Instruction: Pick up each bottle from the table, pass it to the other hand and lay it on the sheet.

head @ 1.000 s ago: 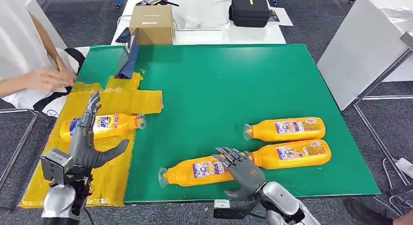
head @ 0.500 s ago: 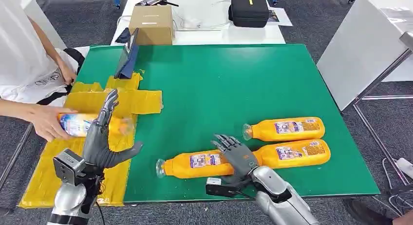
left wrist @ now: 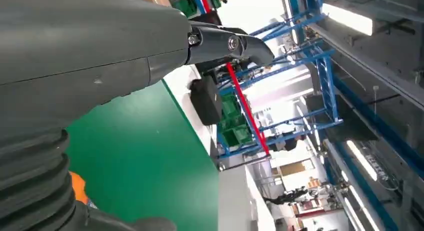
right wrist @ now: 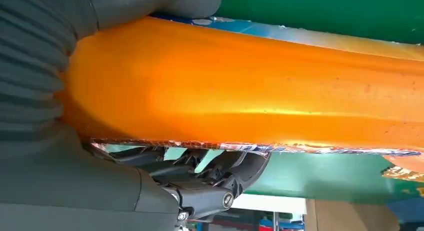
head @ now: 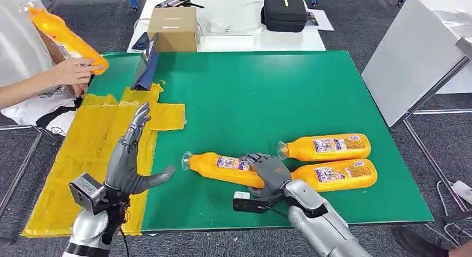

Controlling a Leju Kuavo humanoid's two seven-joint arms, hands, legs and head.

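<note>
The small pale label is facing up, so the orange bottle will show a hidden blue label when the robot flips it over onto the sheet.
My right hand grips an orange bottle by its thick end, lifted a little over the green mat, cap pointing left. In the right wrist view the same bottle lies against the palm with the fingers curled around it. My left hand is raised with its fingers spread and nothing in them, over the right edge of the yellow sheet. Two more orange bottles lie on the mat at the right. At the far left a person's hand holds another orange bottle in the air.
The green mat covers the table. A dark tablet-like stand sits at its back left. Behind it are a cardboard box and a black case on a white table. A white table stands at the right.
The person took the bottle off the yellow sheet and lifted it away. My right hand came down, closed on the near bottle and moved it toward the back. My left hand rose and moved right.
</note>
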